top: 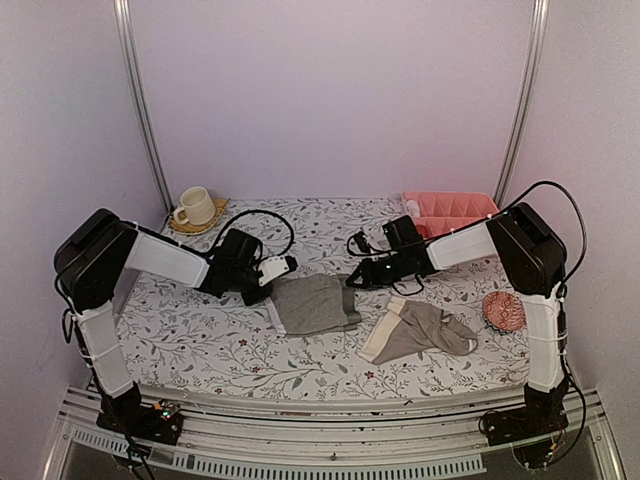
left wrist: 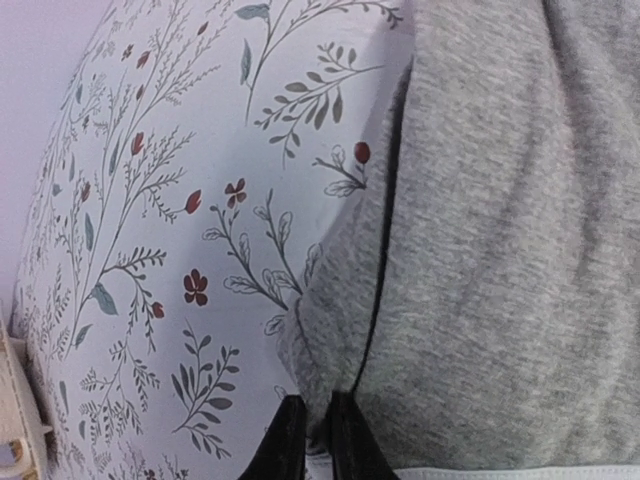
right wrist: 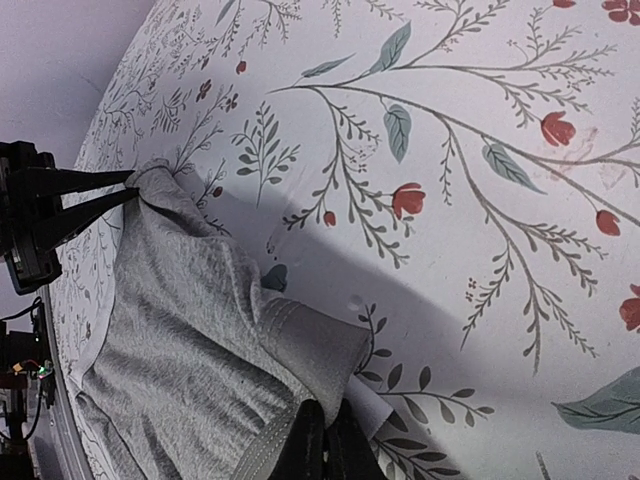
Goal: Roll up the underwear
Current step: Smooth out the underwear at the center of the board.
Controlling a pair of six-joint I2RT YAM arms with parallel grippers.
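The grey underwear's edge bulges (left wrist: pixel 325 335) out beyond the crease next to my left gripper, so I need to open my fingers, grip the bunched corner (left wrist: pixel 318 415) again and straighten it before I roll.
The grey underwear (top: pixel 315 303) lies flat in the middle of the floral cloth, with both arms at its far edge. My left gripper (top: pixel 268 292) is shut on its far left corner; grey fabric (left wrist: pixel 500 250) is pinched between the black fingertips (left wrist: pixel 288 425) of the gripper (left wrist: pixel 315 425). My right gripper (top: pixel 352 283) is shut on the far right corner, where the folded waistband edge (right wrist: pixel 320 350) runs into the gripper (right wrist: pixel 325 440). The left fingers (right wrist: pixel 100 190) also show in the right wrist view, holding the other corner. The taupe underwear (top: pixel 420 330) with its cream waistband lies loose to the right.
A cream mug (top: pixel 195 207) on a coaster stands at the back left. A pink tray (top: pixel 450 210) sits at the back right. A pink knitted coaster (top: pixel 503 312) lies by the right arm. Walls close in on three sides.
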